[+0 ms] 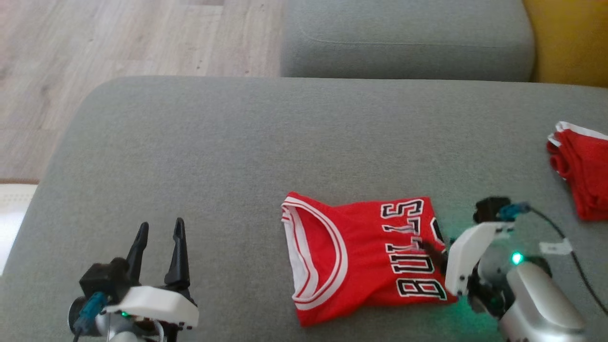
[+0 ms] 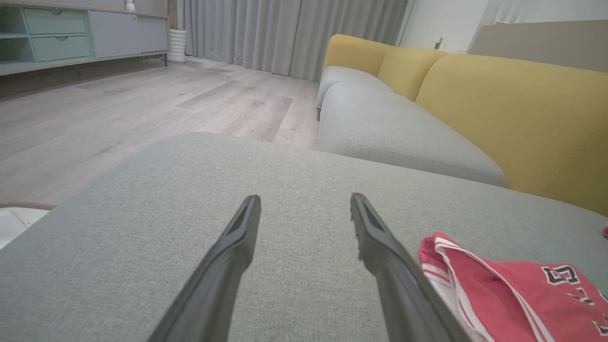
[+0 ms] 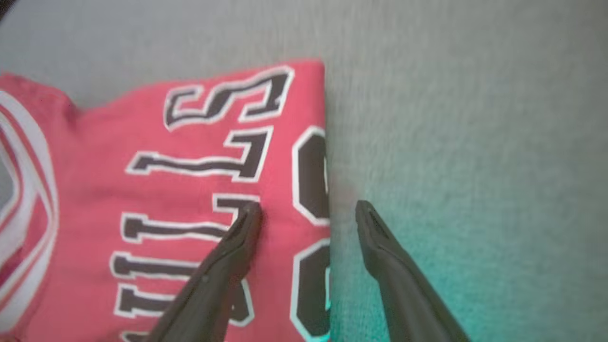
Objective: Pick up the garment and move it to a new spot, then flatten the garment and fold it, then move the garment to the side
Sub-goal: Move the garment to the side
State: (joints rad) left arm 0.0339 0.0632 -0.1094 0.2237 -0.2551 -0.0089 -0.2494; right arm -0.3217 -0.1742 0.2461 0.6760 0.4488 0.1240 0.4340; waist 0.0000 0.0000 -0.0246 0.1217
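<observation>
The black print (image 1: 437, 230) goes across a folded edge of the garment (image 1: 365, 256), so the garment will stay folded when I pull it by that edge, and its collar will drag along with it.
The garment (image 1: 361, 251) is a red jersey with black and white lettering, lying folded and flat on the grey cushion (image 1: 228, 142). My right gripper (image 1: 434, 251) hovers at its right edge, open. In the right wrist view the right gripper (image 3: 308, 205) straddles that edge, one finger over the garment (image 3: 190, 142) and the other over bare cushion. My left gripper (image 1: 161, 224) stands open at the lower left, well apart from the jersey. The left wrist view has the left gripper (image 2: 305, 199) holding nothing, with the garment (image 2: 513, 294) at the lower right.
Another red garment (image 1: 582, 171) lies at the cushion's right edge. Beyond are a second grey seat (image 1: 403, 38) and a yellow backrest (image 1: 570, 38). Wooden floor (image 1: 118, 38) lies to the left, with a cabinet (image 2: 71, 33) across the room.
</observation>
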